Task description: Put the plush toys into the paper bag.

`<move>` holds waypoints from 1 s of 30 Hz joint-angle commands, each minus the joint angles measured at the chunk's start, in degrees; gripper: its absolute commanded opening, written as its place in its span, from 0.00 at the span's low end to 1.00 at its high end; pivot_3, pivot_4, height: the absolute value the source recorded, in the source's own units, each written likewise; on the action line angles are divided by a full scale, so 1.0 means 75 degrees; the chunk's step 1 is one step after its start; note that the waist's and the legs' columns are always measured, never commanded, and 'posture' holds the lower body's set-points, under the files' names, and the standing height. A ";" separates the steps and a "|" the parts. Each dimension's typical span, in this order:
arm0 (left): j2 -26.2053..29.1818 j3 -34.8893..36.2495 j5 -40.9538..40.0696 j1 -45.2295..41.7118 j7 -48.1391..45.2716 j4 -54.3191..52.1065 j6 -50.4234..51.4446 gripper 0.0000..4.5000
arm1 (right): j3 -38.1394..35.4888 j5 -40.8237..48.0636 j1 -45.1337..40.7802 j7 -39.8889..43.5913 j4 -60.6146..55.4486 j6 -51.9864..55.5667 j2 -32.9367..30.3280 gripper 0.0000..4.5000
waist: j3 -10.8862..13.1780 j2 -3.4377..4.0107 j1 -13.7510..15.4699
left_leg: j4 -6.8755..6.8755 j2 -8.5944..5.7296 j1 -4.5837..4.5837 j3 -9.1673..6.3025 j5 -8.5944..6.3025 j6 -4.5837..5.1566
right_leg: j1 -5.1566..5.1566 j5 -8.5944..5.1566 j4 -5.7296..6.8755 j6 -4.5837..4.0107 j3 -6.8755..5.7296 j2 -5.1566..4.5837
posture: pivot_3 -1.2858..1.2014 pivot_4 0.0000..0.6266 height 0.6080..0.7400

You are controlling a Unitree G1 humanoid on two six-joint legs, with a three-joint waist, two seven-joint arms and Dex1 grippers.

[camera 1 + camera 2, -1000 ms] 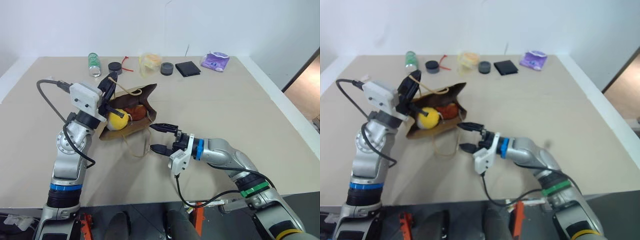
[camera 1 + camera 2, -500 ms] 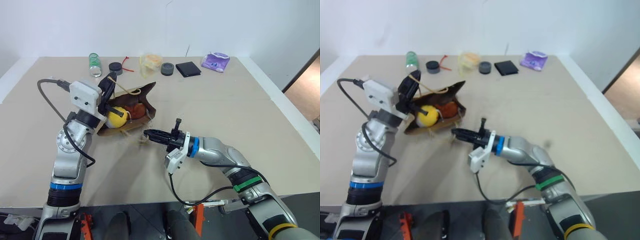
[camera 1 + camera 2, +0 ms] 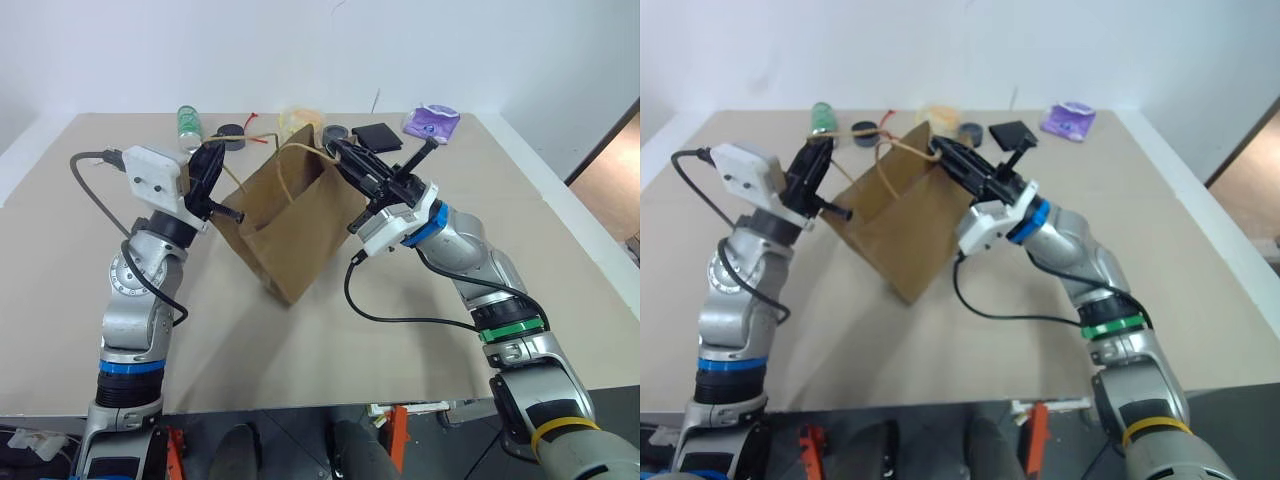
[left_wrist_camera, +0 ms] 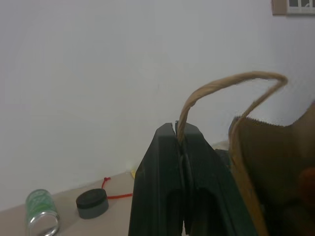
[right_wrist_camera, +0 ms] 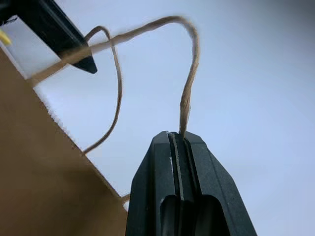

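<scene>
The paper bag is crooked on its cord handles (image 3: 304,148), so next I put it down and then hold the paper bag's side (image 3: 308,238) steady with my right gripper.
The brown paper bag (image 3: 290,220) hangs lifted and tilted between my two arms, its bottom corner low near the table (image 3: 560,260). My left gripper (image 3: 218,156) is shut on one twisted cord handle (image 4: 226,83), which loops up past its fingers (image 4: 167,162). From the other side, my right gripper (image 3: 338,150) is shut on the second cord handle (image 5: 189,73) at the bag's top edge. The plush toys are hidden from my head cameras behind the bag's walls, but a reddish one shows dimly in my left wrist camera.
Along the table's far edge lie a green bottle (image 3: 187,122), a black round lid (image 3: 232,133), a red cord (image 3: 250,122), a yellowish plastic bag (image 3: 300,117), a flat black case (image 3: 376,136) and a purple pouch (image 3: 431,122).
My right gripper went from open to shut on the bag's loose handle and rose. The bag came up from lying on its side to hanging; the toys inside went out of my head cameras' sight.
</scene>
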 commanded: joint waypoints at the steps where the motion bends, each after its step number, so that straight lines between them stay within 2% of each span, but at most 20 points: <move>1: -0.0008 0.0045 -0.0031 0.0104 0.0028 -0.0363 0.0001 0.00 | 0.0125 0.0649 0.0210 0.0627 -0.0449 0.0112 -0.0128 0.01 | 0.0000 0.0000 -0.0001 | -0.0001 0.0000 0.0001 -0.0001 0.0000 0.0000 | 0.0001 0.0000 0.0000 0.0000 -0.0001 0.0001 | 0.52 0.24 1.00; 7: -0.0020 -0.0175 -0.0373 0.0308 -0.0358 -0.0482 0.0421 0.00 | 0.0433 0.1112 0.0734 0.1700 -0.0458 0.0421 -0.0381 0.01 | 0.0000 0.0000 0.0000 | 0.0007 -0.0001 0.0002 0.0000 0.0000 0.0000 | 0.0007 0.0002 0.0000 0.0002 0.0001 0.0000 | 0.52 0.24 1.00; 10: -0.0032 -0.0221 -0.0447 0.0391 -0.0430 -0.0576 0.0544 0.00 | 0.0385 0.1193 0.0761 0.1934 -0.0449 0.0533 -0.0391 0.22 | 0.0000 0.0000 -0.0003 | 0.0008 0.0000 0.0003 0.0001 0.0001 0.0000 | 0.0005 0.0005 0.0001 0.0003 0.0001 0.0000 | 0.52 0.24 1.00; 11: -0.0034 -0.0222 -0.0465 0.0396 -0.0441 -0.0588 0.0567 0.13 | 0.0348 0.1191 0.0741 0.1942 -0.0448 0.0534 -0.0370 0.33 | 0.0000 0.0000 -0.0006 | 0.0008 0.0000 0.0005 0.0001 0.0001 0.0000 | 0.0005 0.0006 0.0001 0.0001 0.0001 0.0000 | 0.52 0.24 1.00; 12: -0.0032 -0.0220 -0.0484 0.0404 -0.0446 -0.0606 0.0587 0.18 | 0.0319 0.1266 0.0732 0.1986 -0.0468 0.0596 -0.0331 0.43 | 0.0000 0.0000 -0.0006 | 0.0008 0.0001 0.0007 0.0001 0.0001 0.0000 | 0.0005 0.0007 0.0001 0.0000 0.0001 0.0002 | 0.52 0.24 1.00; 15: -0.0031 -0.0210 -0.0568 0.0349 -0.0473 -0.0582 0.0678 0.52 | 0.0232 0.1483 0.0676 0.2019 -0.0505 0.0738 -0.0203 0.79 | 0.0000 0.0000 -0.0005 | 0.0007 0.0001 0.0009 -0.0002 0.0001 0.0000 | 0.0005 0.0007 0.0002 -0.0001 0.0000 0.0005 | 0.52 0.24 1.00; 17: -0.0015 -0.0201 -0.0676 0.0323 -0.0513 -0.0602 0.0787 0.73 | 0.0205 0.1632 0.0677 0.2116 -0.0556 0.0833 -0.0201 0.99 | 0.0000 0.0000 -0.0001 | 0.0007 0.0001 0.0007 -0.0001 0.0001 0.0000 | 0.0005 0.0007 0.0002 0.0000 0.0001 0.0004 | 0.52 0.24 1.00; 19: 0.0018 -0.0189 -0.0831 0.0327 -0.0591 -0.0659 0.0951 0.96 | 0.0145 0.1927 0.0723 0.2276 -0.0627 0.1028 -0.0202 1.00 | 0.0000 0.0000 0.0000 | 0.0007 0.0000 0.0006 -0.0001 0.0001 0.0000 | 0.0006 0.0007 0.0002 0.0000 0.0002 0.0003 | 0.52 0.24 1.00; 20: 0.0028 -0.0161 -0.0929 0.0341 -0.0610 -0.0704 0.1053 0.99 | 0.0117 0.2078 0.0755 0.2360 -0.0666 0.1129 -0.0215 1.00 | 0.0000 0.0000 0.0001 | 0.0007 0.0000 0.0005 -0.0001 0.0001 0.0000 | 0.0006 0.0007 0.0002 0.0000 0.0002 0.0003 | 0.52 0.24 1.00; 24: 0.0135 0.0024 -0.1441 0.0404 -0.0694 -0.0916 0.1592 0.99 | -0.0089 0.3081 0.0941 0.2878 -0.0974 0.1935 -0.0228 1.00 | 0.0000 0.0000 0.0001 | 0.0007 0.0001 0.0006 -0.0002 0.0001 0.0000 | 0.0006 0.0007 0.0002 0.0000 0.0001 0.0004 | 0.52 0.24 1.00; 30: 0.0815 0.0654 -0.2855 0.0843 -0.1231 -0.1338 0.2866 0.99 | -0.0564 0.5981 0.1652 0.4527 -0.2321 0.5984 -0.0696 1.00 | 0.0000 0.0000 0.0001 | 0.0005 0.0003 0.0005 -0.0005 0.0000 0.0000 | 0.0006 0.0004 0.0002 -0.0001 -0.0001 0.0004 | 0.52 0.24 1.00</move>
